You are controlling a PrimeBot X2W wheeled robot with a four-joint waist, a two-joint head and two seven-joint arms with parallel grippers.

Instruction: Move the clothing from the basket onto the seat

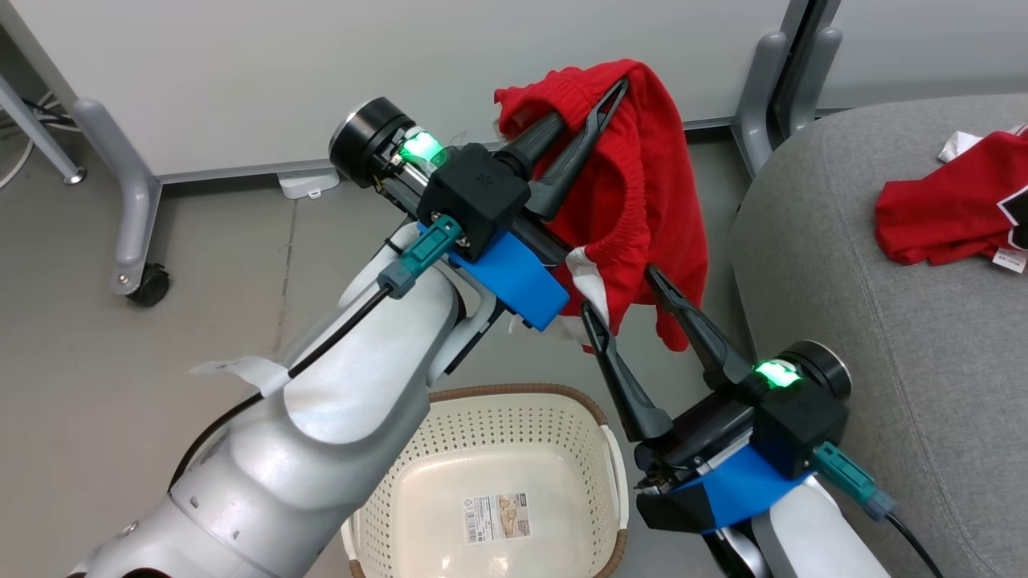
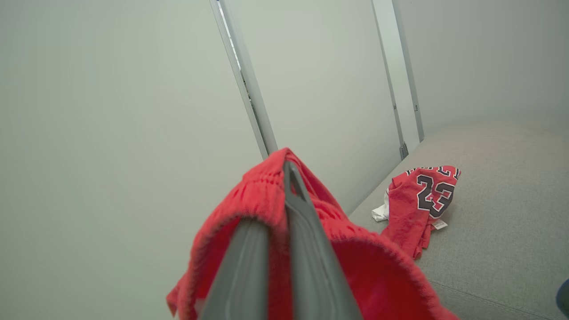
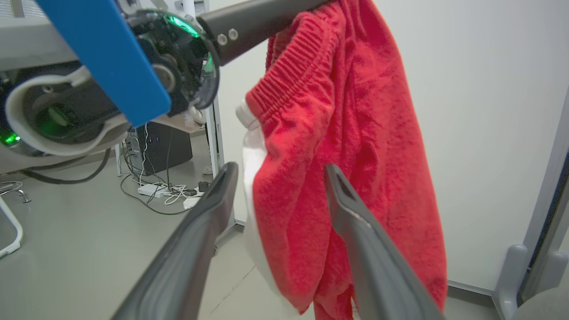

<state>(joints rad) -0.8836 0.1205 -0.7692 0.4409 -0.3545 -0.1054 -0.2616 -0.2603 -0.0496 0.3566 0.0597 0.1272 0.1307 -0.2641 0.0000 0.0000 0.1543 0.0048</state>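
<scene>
The red shorts [image 1: 671, 207] are hanging in loose folds [image 1: 628, 197] below a ribbed waistband. They will sink into a pile when I let them down onto the seat.
Red shorts [image 1: 642, 209] with white trim hang in the air above the floor, pinched at the waistband by my left gripper [image 1: 614, 92], which is shut on them. The same shorts [image 3: 329, 146] fill the right wrist view, and the waistband [image 2: 266, 191] drapes over my left fingers. My right gripper [image 1: 618, 293] is open just below, its two fingers astride the hanging cloth without closing on it. The red "23" jersey [image 1: 948, 213] lies crumpled on the light-grey seat [image 1: 883, 337] at the right; the jersey [image 2: 422, 200] also shows from the left wrist. The cream basket [image 1: 514, 417] stands on the floor beneath, with only a barcode sticker inside.
White partition panels [image 1: 401, 72] on grey wheeled legs [image 1: 132, 217] stand behind the shorts. Cables and a power strip [image 3: 155, 191] lie on the floor in the right wrist view. Bare grey floor [image 1: 120, 385] stretches left of the basket.
</scene>
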